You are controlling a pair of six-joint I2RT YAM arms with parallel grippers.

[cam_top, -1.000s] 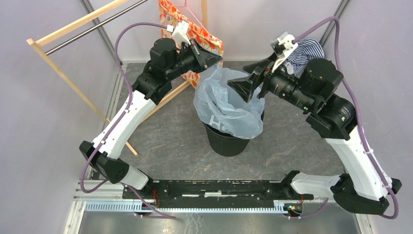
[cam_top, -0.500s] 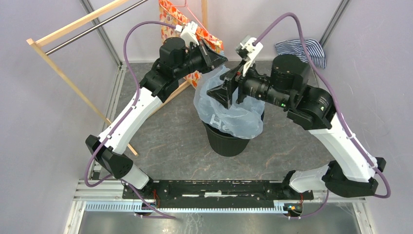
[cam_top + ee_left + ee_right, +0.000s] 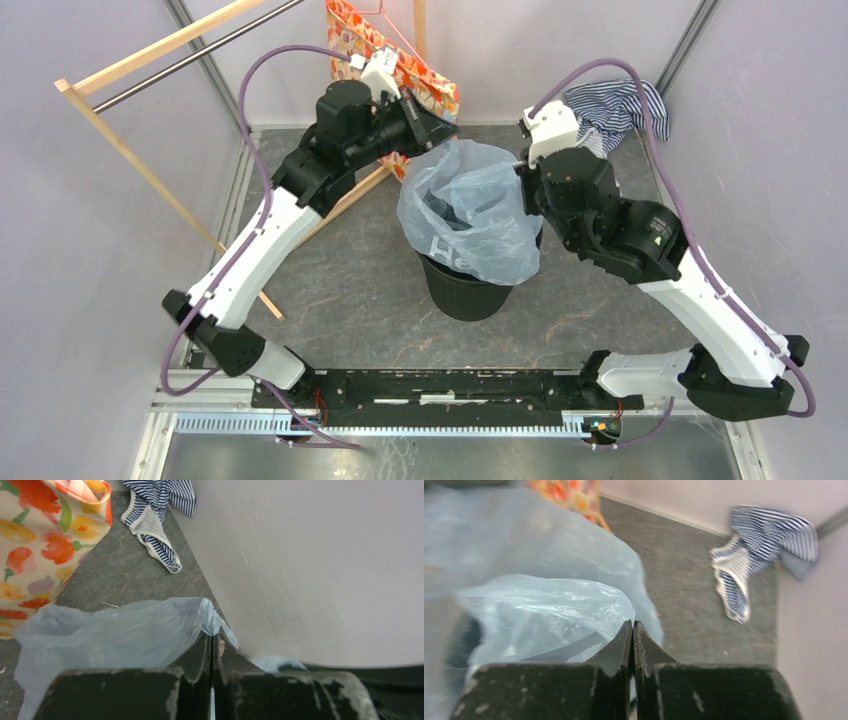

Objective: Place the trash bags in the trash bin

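Next, my right gripper pulls the trash bag's edge (image 3: 626, 606) back and away from my left gripper to open the trash bag, because film folds across the trash bag's opening (image 3: 452, 207).
The trash bag (image 3: 470, 205) is pale-blue, crinkly film billowing out of the round black trash bin (image 3: 465, 290), its mouth held open above the rim. My left gripper (image 3: 211, 636) is shut on the bag's far edge (image 3: 200, 611), close to the floral bag; from above it shows at the bag's back rim (image 3: 440, 125). My right gripper (image 3: 632, 623) is shut with the bag's right edge (image 3: 589, 605) pinched at its tips. In the top view my right wrist (image 3: 565, 185) hides those fingers. The bin's inside is mostly hidden by film.
An orange floral fabric bag (image 3: 395, 50) hangs on a wooden rack (image 3: 150, 60) at the back left. A blue-white striped cloth (image 3: 620, 105) lies in the back right corner by the wall. Grey walls close in on both sides.
My right gripper went from wide open over the bag's mouth to shut at its right edge, the arm swinging back right. The left gripper kept its hold.
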